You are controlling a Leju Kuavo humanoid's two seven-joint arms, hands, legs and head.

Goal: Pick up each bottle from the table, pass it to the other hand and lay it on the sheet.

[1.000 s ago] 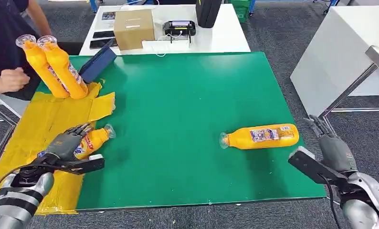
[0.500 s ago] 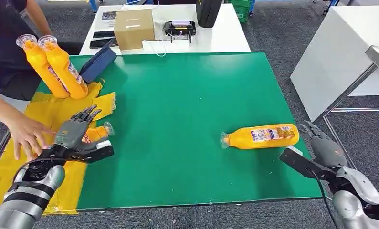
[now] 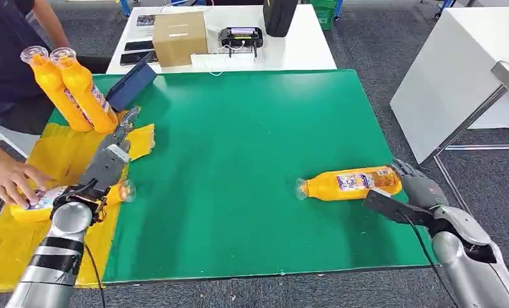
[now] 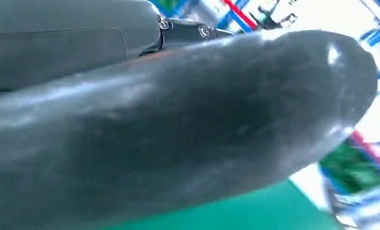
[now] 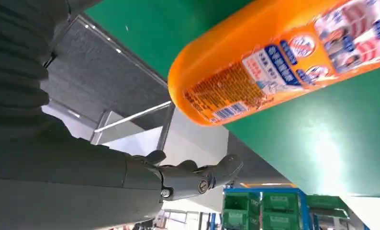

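Observation:
The orange bottle has rounded edges that leave it loose on the green mat, so it will roll its label away when my right hand pushes in around its base end.
An orange bottle lies on its side on the green mat, cap toward the middle. My right hand is open just beyond the bottle's base, apart from it; in the right wrist view the bottle lies close above its spread fingers. Another orange bottle lies on the yellow sheet with a person's hand resting on it. My left hand hovers over that bottle's neck end, fingers stretched out and holding nothing. In the left wrist view its thumb blocks nearly everything.
Two more orange bottles stand upright together at the sheet's far end beside a blue tablet. Behind the mat a white table carries a cardboard box and devices. A white cabinet stands to the right.
My left hand let go of the bottle, rose and straightened its fingers. The person's hand came in and slid that bottle left on the sheet. My right hand moved closer to the other bottle's base.

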